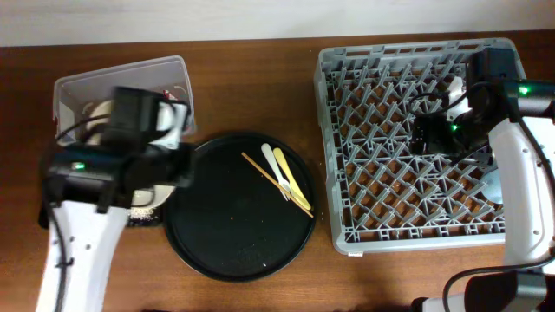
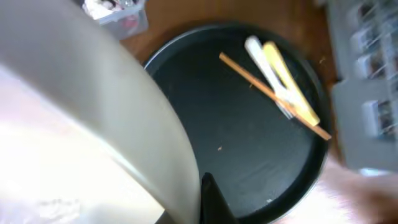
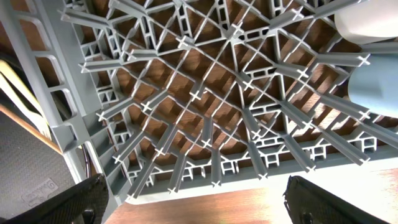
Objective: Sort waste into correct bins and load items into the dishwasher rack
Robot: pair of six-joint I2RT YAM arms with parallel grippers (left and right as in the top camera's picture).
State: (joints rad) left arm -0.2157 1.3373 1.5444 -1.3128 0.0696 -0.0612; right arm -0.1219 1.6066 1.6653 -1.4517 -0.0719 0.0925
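I should put the cream bowl (image 1: pixel 154 197) down on the round tray (image 1: pixel 227 195) so my right gripper can load it, because my left gripper is holding it far from the rack.
My left gripper (image 2: pixel 194 194) is shut on the rim of the large cream bowl (image 2: pixel 81 124), which fills the left of the left wrist view. One finger shows and the other is hidden behind the bowl. In the overhead view this gripper (image 1: pixel 159 166) hovers between the clear tub (image 1: pixel 130 74) and the round black tray (image 1: pixel 217 243). A chopstick (image 1: pixel 264 173), a pale utensil (image 1: pixel 273 166) and a yellow utensil (image 1: pixel 293 184) lie on that tray. My right gripper (image 3: pixel 208 202) is open and empty above the grey dishwasher rack (image 3: pixel 186 93), over its middle (image 1: pixel 434 130). A white cup (image 3: pixel 373 15) and a light-blue cup (image 3: pixel 376 90) sit in the rack.
The flat black tray (image 1: pixel 146 217) lies under my left arm, mostly hidden. The tub's corner, with something red inside, shows in the left wrist view (image 2: pixel 124 22). The rack (image 1: pixel 347 139) stands right of the round tray. Bare wooden table (image 1: pixel 260 52) shows behind it.
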